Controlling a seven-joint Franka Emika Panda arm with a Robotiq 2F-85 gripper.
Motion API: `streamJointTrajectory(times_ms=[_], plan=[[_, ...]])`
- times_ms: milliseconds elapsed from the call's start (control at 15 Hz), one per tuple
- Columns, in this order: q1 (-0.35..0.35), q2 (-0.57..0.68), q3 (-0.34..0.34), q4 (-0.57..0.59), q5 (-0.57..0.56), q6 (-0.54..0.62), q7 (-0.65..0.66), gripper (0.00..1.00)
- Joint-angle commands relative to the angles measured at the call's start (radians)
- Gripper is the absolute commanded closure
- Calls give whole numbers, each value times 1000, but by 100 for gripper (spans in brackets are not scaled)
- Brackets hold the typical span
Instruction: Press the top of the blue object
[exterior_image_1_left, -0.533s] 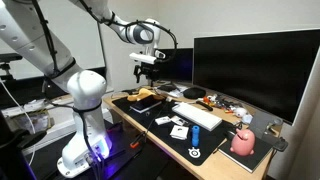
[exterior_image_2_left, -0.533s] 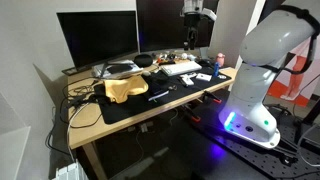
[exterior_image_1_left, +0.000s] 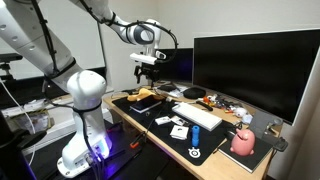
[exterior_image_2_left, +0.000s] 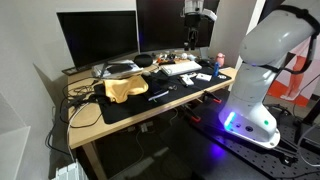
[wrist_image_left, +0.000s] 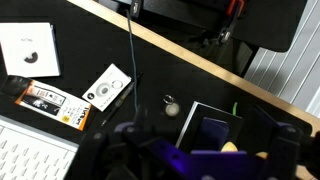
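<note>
My gripper should keep moving, with the blue object's top clear and the way (exterior_image_1_left: 179, 130) above the cards open, toward that top (exterior_image_1_left: 195, 128) and close its empty fingers to press.
The blue object (exterior_image_1_left: 197, 134) is a small dark upright item on the black mat, in front of the white keyboard (exterior_image_1_left: 198, 115). In an exterior view it shows small at the desk's far end (exterior_image_2_left: 217, 72). It is out of the wrist view. My gripper (exterior_image_1_left: 147, 66) hangs high above the desk's middle, and also shows in an exterior view (exterior_image_2_left: 190, 40). In the wrist view its fingers (wrist_image_left: 195, 162) are dark and blurred at the bottom, wide apart and empty.
A pink rounded object (exterior_image_1_left: 243, 142) and a flat white disc (exterior_image_1_left: 196, 153) lie near the blue object. Large monitors (exterior_image_1_left: 255, 68) stand behind the desk. Cards (wrist_image_left: 107, 87), a dark box (wrist_image_left: 205, 125) and cables lie below the gripper.
</note>
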Motion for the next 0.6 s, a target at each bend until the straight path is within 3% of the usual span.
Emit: streamJointTrajectory(times_ms=[0, 467, 533], plan=[[-38, 23, -14, -3, 7, 28, -19, 0], [-125, 50, -86, -4, -17, 88, -57, 0], [-138, 54, -97, -3, -22, 107, -68, 7]])
